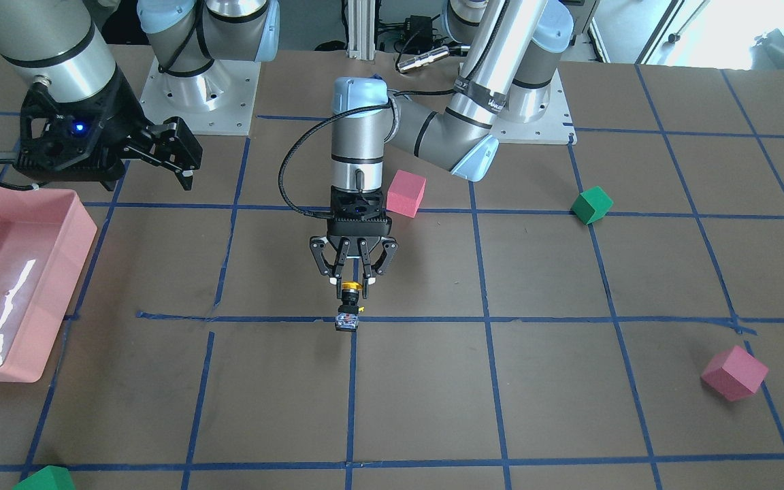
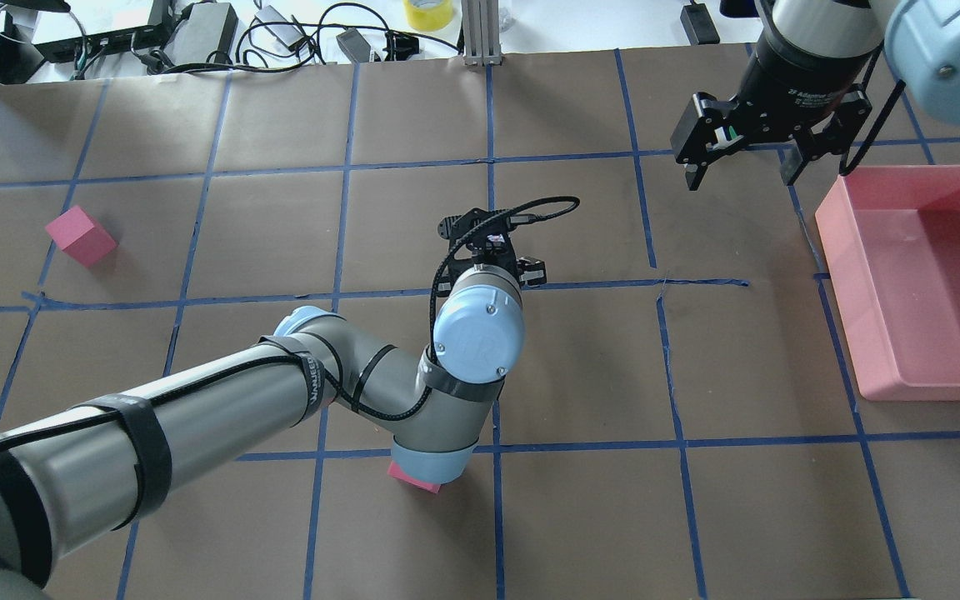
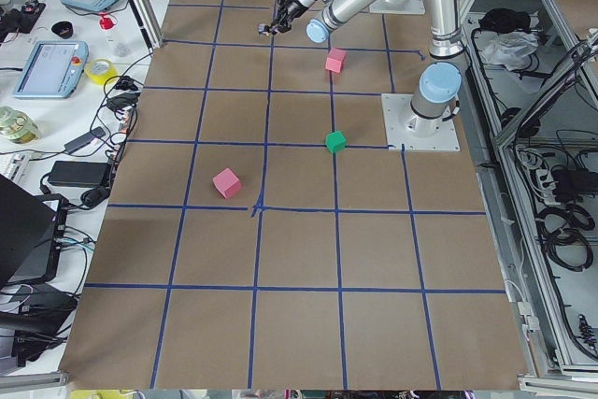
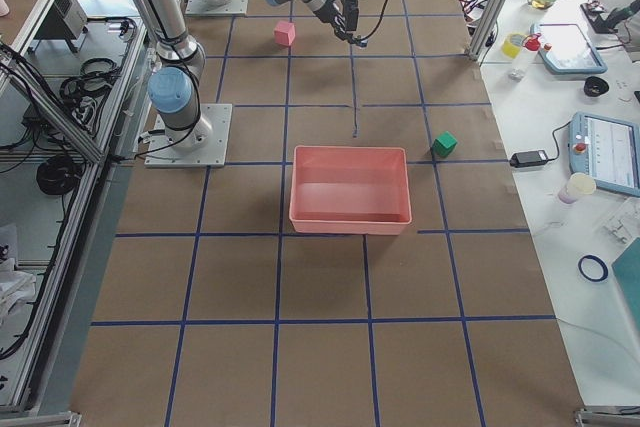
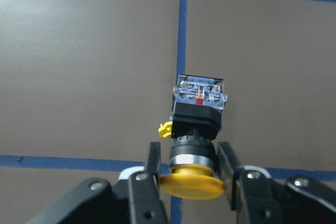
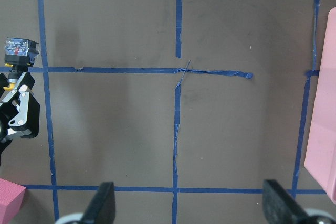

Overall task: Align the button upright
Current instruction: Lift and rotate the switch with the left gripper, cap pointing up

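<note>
The button is slanted in my left gripper, and the button's base (image 1: 346, 322) points ahead. I should swing the gripper's wrist low until the button's yellow cap (image 1: 352, 286) faces up, and then open the gripper.
The button (image 1: 348, 307) has a yellow cap, a black body and a silvery terminal base. My left gripper (image 1: 350, 284) is shut on it at the neck just under the cap. In the left wrist view the button (image 5: 197, 121) sticks out beyond the fingers (image 5: 153, 157), cap toward the palm and base pointing away over a blue tape line. Whether the base touches the table I cannot tell. My right gripper (image 1: 175, 155) is open and empty, off to the side near the pink bin. It is also open in the overhead view (image 2: 738, 154).
A pink bin (image 1: 58, 224) stands on the table on my right. Pink cubes (image 1: 406, 193) (image 1: 734, 372) and green cubes (image 1: 591, 205) (image 1: 45, 480) lie scattered. One pink cube sits just behind my left forearm.
</note>
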Available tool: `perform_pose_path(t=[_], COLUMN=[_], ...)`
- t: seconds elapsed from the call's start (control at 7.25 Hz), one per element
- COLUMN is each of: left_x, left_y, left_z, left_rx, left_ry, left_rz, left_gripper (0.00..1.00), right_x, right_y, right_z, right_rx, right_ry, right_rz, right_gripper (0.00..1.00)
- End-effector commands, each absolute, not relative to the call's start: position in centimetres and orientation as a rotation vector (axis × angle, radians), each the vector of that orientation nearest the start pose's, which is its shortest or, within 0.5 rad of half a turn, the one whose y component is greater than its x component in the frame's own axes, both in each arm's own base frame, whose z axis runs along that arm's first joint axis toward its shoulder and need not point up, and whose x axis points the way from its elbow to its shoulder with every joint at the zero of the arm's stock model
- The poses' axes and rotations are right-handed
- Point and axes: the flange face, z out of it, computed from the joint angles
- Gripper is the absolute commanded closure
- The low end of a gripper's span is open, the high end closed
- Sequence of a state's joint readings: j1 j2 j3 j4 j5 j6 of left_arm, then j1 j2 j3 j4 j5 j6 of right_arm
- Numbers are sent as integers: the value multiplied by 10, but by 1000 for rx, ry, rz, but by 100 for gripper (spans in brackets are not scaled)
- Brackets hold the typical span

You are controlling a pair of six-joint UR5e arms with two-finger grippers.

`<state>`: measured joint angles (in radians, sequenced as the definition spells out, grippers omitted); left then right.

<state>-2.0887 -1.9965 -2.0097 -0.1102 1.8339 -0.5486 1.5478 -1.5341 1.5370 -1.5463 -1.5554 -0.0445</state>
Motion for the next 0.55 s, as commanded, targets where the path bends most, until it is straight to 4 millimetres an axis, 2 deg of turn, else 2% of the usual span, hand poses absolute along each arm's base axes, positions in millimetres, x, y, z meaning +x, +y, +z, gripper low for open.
perform_pose_path(t=[0.0, 0.14, 0.41], left_x=[-362, -350, -350], left_y=[-458, -480, -514], left_z=[270, 281, 312], left_rx=[-322, -509, -920], left_ry=[3209, 3289, 3272], left_rz=[-701, -451, -23], left_gripper=[96, 94, 94], right_x=[122, 123, 122], right_y=[-508, -508, -508], right_z=[485, 485, 485], right_rx=[-31, -31, -31], right_ry=[3125, 3122, 3125], right_rz=[38, 35, 35], right_gripper=[0, 0, 0])
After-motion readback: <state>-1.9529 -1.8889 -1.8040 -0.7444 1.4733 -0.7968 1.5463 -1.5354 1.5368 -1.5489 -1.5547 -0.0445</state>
